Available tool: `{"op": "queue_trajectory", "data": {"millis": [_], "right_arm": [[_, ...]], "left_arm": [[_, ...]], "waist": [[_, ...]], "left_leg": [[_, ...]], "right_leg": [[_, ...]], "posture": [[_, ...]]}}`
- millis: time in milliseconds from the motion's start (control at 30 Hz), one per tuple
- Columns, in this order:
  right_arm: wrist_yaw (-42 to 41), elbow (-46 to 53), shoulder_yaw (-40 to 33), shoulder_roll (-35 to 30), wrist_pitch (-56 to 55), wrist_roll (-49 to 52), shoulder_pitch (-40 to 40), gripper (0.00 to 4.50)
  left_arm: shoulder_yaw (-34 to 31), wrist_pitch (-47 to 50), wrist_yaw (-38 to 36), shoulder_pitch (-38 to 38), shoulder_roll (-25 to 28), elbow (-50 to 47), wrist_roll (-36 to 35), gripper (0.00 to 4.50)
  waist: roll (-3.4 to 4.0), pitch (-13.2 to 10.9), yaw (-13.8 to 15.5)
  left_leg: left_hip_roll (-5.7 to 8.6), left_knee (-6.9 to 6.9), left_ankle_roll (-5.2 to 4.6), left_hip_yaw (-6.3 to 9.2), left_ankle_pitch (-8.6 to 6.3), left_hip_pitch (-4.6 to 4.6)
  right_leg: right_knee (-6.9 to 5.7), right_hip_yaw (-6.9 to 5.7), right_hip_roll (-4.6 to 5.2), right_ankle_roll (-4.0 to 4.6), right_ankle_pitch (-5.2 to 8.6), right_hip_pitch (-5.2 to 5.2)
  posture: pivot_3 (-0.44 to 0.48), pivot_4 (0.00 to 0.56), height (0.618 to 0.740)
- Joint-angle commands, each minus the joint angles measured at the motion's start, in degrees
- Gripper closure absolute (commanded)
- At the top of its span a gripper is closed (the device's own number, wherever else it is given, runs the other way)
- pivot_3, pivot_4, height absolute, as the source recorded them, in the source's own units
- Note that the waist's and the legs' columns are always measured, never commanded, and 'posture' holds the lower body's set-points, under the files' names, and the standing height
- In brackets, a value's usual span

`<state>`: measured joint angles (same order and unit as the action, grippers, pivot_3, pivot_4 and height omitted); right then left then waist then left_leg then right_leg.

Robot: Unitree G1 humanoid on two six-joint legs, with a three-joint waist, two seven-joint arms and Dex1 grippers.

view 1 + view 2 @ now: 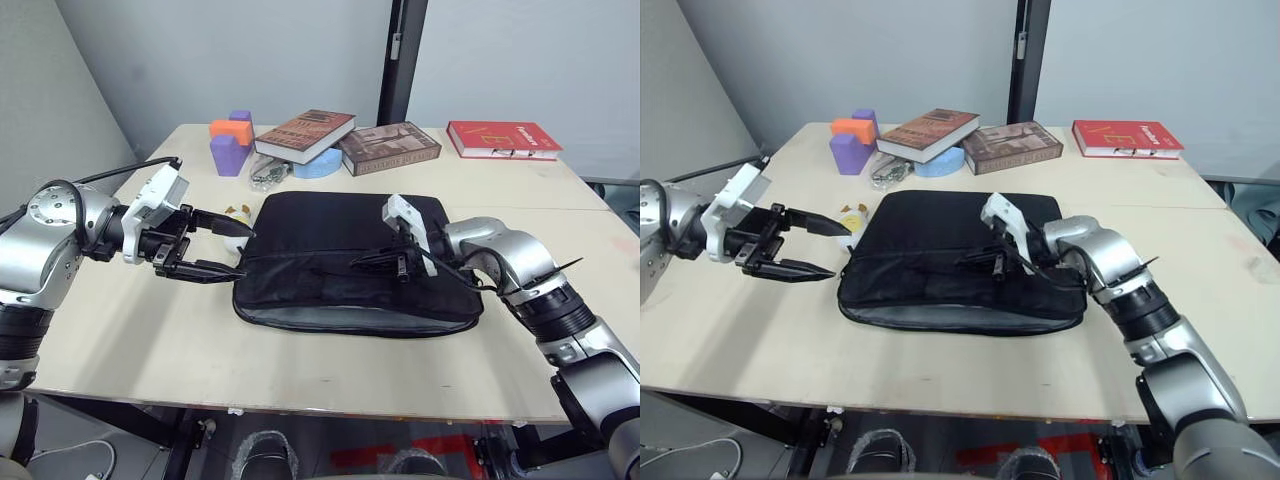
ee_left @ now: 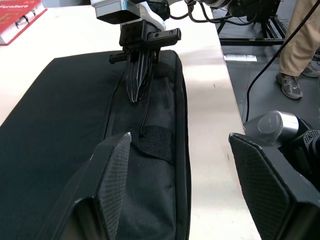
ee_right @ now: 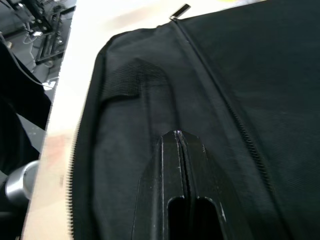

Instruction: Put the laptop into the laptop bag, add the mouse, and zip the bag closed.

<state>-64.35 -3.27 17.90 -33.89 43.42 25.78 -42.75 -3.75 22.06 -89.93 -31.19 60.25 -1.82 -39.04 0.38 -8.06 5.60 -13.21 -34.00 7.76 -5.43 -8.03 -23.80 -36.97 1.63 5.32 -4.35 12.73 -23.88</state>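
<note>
The white-and-yellow plush toy (image 1: 237,224) is against the bag's end, tied to the zipper pull by a string, so it will pull the zipper shut when I pull the toy.
The black laptop bag (image 1: 330,225) lies flat in the middle of the table, with its zipper running along the front edge. My left gripper (image 1: 243,252) is open well above the bag's left end, fingers (image 2: 107,175) spread in the air (image 2: 156,141). My right gripper (image 1: 352,263) is shut and rests low on the bag's top face, pointing left; nothing shows between its fingertips (image 3: 177,134). A metal zipper pull (image 3: 180,11) lies at the bag's far corner. The laptop and the mouse are out of view.
A white-and-yellow plush toy (image 1: 237,215) sits just behind my left gripper. Along the table's back are purple and orange blocks (image 1: 232,140), a metal clip (image 1: 268,175), two books (image 1: 305,133) and a red book (image 1: 503,138). A person's legs (image 2: 300,45) stand off the table's right.
</note>
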Motion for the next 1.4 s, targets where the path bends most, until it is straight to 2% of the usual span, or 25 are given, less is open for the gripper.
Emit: {"op": "queue_trajectory", "data": {"millis": [33, 233, 367, 567, 800, 967, 1200, 1400], "right_arm": [[-1.46, -1.43, 0.77, 0.66, -1.42, -1.96, -1.18, 4.46], [-0.44, -5.94, 3.81, 1.61, -2.02, -7.19, -0.7, 4.46], [-1.81, -4.06, 6.37, 1.24, -2.04, -8.58, 1.09, 4.46], [-0.87, -6.49, -2.25, 5.84, 0.66, -2.94, -2.8, 4.46], [-1.15, -9.18, -3.5, 6.24, 0.4, -3.48, -5.04, 4.46], [0.62, -12.27, 0.3, 6.55, -2.47, -8.69, -4.09, 4.46], [-1.13, -10.84, 6.02, 5.31, -3.51, -13.28, -0.51, 4.46], [-0.78, -12.48, 6.48, 6.07, -4.17, -15.27, -0.71, 4.46]], "left_arm": [[-1.04, -0.59, -2.55, 0.06, 0.44, 0.55, 0.27, 1.21], [-2.17, -0.69, -1.31, 1.45, 0.18, 2.28, 1.5, 1.21], [-3.04, -0.46, -0.56, 2.73, 0.05, 3.5, 1.6, 1.21], [-4.04, 0.98, 0.29, 3.49, -0.91, 5.52, 0.94, 1.21], [-4.4, 1.6, 1.0, 4.65, -1.56, 4.93, 1.13, 1.21], [-4.39, 2.52, 1.94, 4.24, -1.62, 4.24, 1.15, 1.21], [-4.32, 2.79, 2.32, 4.05, -1.95, 5.18, 1.58, 1.21], [-2.93, 2.08, 4.0, 4.52, -2.25, 6.65, 4.76, 1.21]], "waist": [[0.0, 0.0, -0.02], [-0.07, 0.08, -0.04], [-0.17, 0.18, -0.04], [-0.17, 0.24, -0.13], [-0.18, 0.23, -0.08], [-0.18, 0.22, -0.05], [-0.26, 0.35, -0.11], [-0.3, 1.05, -0.1]], "left_leg": [[0.0, 0.0, 0.0, 0.0, 0.0, 0.0], [0.0, -0.02, 0.0, 0.0, 0.0, 0.04], [0.0, -0.02, -0.03, 0.01, 0.0, 0.19], [-0.03, 0.0, -0.08, 0.0, -0.04, 0.56], [-0.04, 0.14, -0.04, 0.0, -0.02, 0.5], [-0.03, 0.19, -0.02, 0.0, -0.01, 0.45], [-0.04, 0.18, -0.02, 0.0, -0.02, 0.61], [-0.04, 0.19, -0.01, 0.0, -0.04, 0.68]], "right_leg": [[0.0, 0.0, 0.0, 0.0, 0.0, 0.0], [-0.06, 0.01, 0.0, 0.0, 0.0, 0.02], [-0.17, 0.02, 0.0, 0.0, 0.0, 0.1], [-0.22, 0.03, 0.0, 0.01, 0.0, 0.43], [-0.16, -0.02, -0.01, 0.08, 0.05, 0.35], [-0.12, -0.05, -0.01, 0.13, 0.08, 0.32], [-0.17, -0.03, -0.01, 0.13, 0.08, 0.45], [-0.11, -0.04, 0.0, 0.13, 0.09, 0.54]], "posture": [[0.0, 0.15, 0.74], [0.0, 0.15, 0.74], [0.0, 0.15, 0.74], [0.0, 0.15, 0.74], [0.0, 0.15, 0.74], [0.0, 0.15, 0.74], [0.0, 0.15, 0.74], [0.0, 0.15, 0.74]]}}
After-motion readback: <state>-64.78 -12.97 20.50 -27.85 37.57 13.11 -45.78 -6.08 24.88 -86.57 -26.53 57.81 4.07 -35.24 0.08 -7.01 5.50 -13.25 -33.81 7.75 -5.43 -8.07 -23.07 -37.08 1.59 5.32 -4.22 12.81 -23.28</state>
